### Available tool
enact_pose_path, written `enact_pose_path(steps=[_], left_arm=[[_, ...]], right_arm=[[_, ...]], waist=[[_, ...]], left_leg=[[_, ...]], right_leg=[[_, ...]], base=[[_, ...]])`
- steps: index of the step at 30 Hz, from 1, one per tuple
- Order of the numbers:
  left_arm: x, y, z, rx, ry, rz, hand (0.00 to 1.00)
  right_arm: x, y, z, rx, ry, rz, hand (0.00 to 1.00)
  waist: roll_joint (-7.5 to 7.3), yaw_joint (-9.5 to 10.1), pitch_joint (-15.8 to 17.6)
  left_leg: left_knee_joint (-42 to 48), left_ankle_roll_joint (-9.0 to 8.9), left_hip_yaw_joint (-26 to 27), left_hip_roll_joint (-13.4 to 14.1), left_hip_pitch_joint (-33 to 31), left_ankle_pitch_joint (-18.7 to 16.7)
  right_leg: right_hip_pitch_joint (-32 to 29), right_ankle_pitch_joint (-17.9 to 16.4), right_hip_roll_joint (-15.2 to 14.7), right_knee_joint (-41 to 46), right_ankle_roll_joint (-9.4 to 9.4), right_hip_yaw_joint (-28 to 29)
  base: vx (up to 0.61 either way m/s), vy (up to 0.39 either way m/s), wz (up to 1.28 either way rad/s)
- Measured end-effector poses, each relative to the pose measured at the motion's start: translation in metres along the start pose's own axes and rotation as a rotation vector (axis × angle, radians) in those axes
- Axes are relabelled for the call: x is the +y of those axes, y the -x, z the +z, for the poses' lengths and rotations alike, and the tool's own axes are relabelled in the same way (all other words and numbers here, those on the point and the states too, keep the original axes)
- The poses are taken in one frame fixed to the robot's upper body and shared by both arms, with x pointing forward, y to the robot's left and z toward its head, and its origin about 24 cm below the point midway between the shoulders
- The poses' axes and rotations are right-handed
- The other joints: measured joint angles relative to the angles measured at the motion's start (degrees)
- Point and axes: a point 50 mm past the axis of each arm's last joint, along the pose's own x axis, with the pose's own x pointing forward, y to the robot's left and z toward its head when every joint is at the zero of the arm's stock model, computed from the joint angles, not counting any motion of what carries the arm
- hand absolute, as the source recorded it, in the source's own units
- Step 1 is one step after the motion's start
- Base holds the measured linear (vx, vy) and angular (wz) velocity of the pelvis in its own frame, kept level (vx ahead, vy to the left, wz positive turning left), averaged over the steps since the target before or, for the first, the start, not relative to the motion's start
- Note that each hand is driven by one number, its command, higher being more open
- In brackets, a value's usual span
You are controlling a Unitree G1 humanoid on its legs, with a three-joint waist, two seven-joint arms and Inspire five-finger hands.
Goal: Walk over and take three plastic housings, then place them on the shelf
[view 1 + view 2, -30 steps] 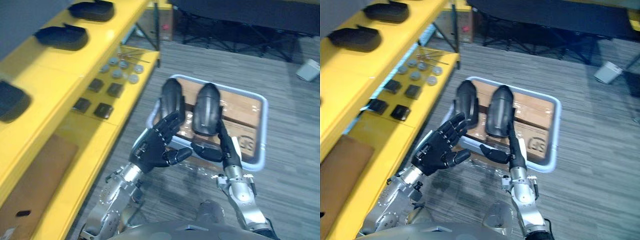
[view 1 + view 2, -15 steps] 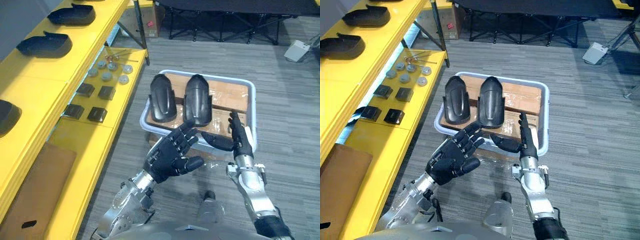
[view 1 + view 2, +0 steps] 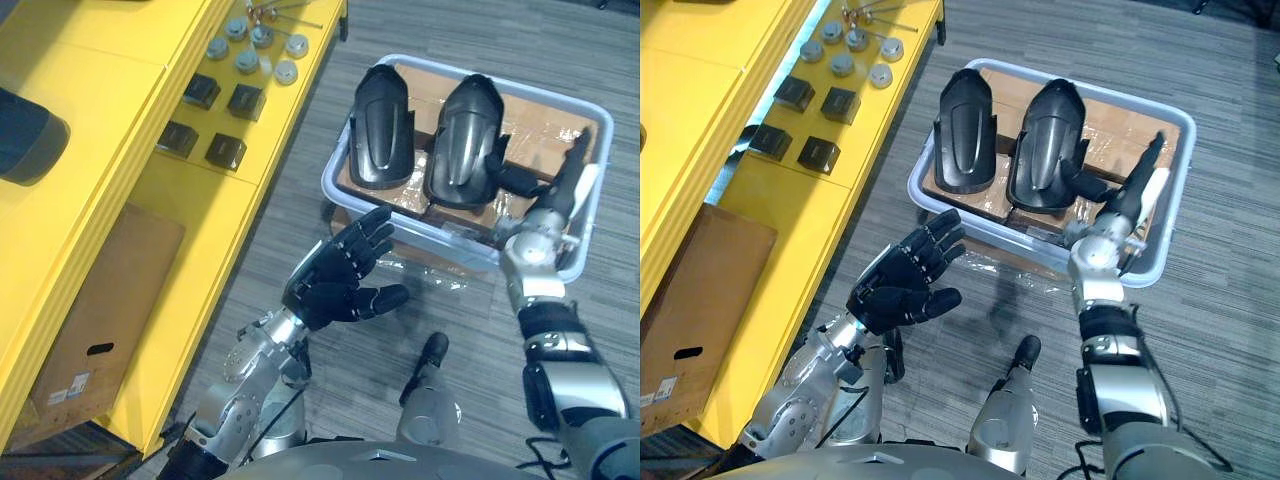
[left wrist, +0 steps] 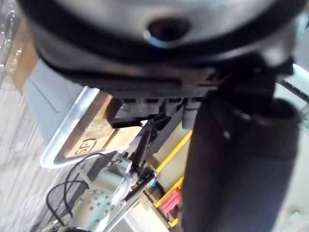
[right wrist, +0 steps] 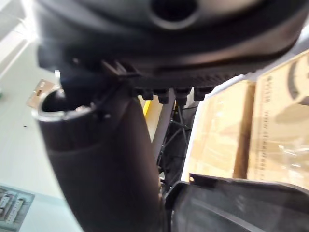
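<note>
The black plastic housing [image 3: 466, 142] is lying with its rounded back [image 3: 467, 120] facing up and its hollow facing down, so the robot should expect a rounded surface on top of the housing when lifting it.
Two black plastic housings [image 3: 379, 132] [image 3: 461, 130] lie side by side on cardboard in a pale blue bin [image 3: 440, 240] standing on a cardboard box. My right hand [image 3: 558, 193] reaches into the bin just right of the right housing [image 3: 1045, 135], fingers straight and thumb spread toward it. In the right wrist view that housing's [image 5: 241, 209] edge lies just past the thumb [image 5: 96, 159]. My left hand [image 3: 345, 278] hovers open over the floor in front of the bin, holding nothing. Another dark housing [image 3: 25, 135] rests on the yellow shelf [image 3: 110, 110] at the left.
The shelf's lower level carries small black blocks [image 3: 225, 152] and grey round pieces [image 3: 247, 62]. A cardboard box [image 3: 95, 320] sits under the shelf. Grey carpet floor [image 3: 1220, 330] lies around the bin.
The camera has moved closer over the bin. My right hand has gone forward into the bin beside the right housing. My left hand stays open in front of the bin.
</note>
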Motion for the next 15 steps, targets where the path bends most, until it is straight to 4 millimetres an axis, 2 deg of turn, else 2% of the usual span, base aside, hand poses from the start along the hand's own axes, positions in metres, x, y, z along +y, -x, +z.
enact_pose_path(steps=[2,5,8,9,12,13,15], left_arm=[[-0.001,-0.002,0.001,-0.01,-0.004,-0.006,1.0],[-0.002,-0.004,0.003,-0.032,-0.004,-0.014,1.0],[0.0,-0.006,-0.002,-0.033,0.036,-0.009,1.0],[0.0,-0.008,-0.006,-0.022,0.041,-0.011,1.0],[0.003,-0.012,-0.013,-0.009,0.07,0.01,1.0],[0.005,-0.013,-0.017,0.001,0.092,0.025,1.0],[0.008,-0.014,-0.021,0.021,0.094,0.042,1.0]], right_arm=[[-0.002,-0.012,0.01,-0.018,0.019,-0.009,1.0],[-0.007,-0.024,0.011,0.012,0.051,-0.009,1.0],[-0.016,-0.037,0.003,0.129,0.101,-0.017,1.0],[-0.024,-0.043,0.001,0.175,0.125,-0.033,1.0],[-0.038,-0.056,0.009,0.208,0.153,-0.078,1.0],[-0.044,-0.062,0.017,0.214,0.154,-0.096,0.0],[-0.053,-0.071,0.028,0.23,0.155,-0.114,0.0]], waist=[[0.28,0.24,1.01],[0.82,0.8,2.19],[2.22,1.56,3.12],[3.01,2.4,3.56],[4.26,3.55,5.18],[4.29,4.09,5.26],[4.46,4.49,5.79]], left_leg=[[0.02,0.04,-0.21,-0.04,-0.09,0.02],[0.15,0.09,-0.58,-0.06,-0.4,0.06],[0.88,0.14,-1.45,-0.12,-1.31,0.05],[1.22,0.17,-1.82,-0.12,-2.14,0.02],[3.03,0.36,-3.15,-0.1,-4.93,-0.08],[3.7,0.48,-3.39,-0.1,-6.24,-0.16],[4.94,0.7,-3.99,-0.1,-7.71,-0.43]], right_leg=[[0.02,0.02,-0.01,0.16,0.03,-0.37],[-0.05,0.02,-0.01,0.42,0.03,-0.83],[-0.1,0.02,0.0,0.63,0.03,-1.5],[-0.63,0.02,0.0,0.93,0.03,-1.76],[-2.03,0.02,0.04,1.69,0.03,-2.64],[-2.87,0.22,0.04,1.82,0.02,-2.71],[-3.47,0.42,0.04,2.07,-0.08,-3.05]], base=[[0.0,0.004,0.02],[-0.01,0.007,0.06],[-0.03,0.018,0.1],[-0.08,0.035,0.12],[-0.09,0.04,0.14],[-0.09,0.046,0.07],[-0.09,0.05,0.08]])
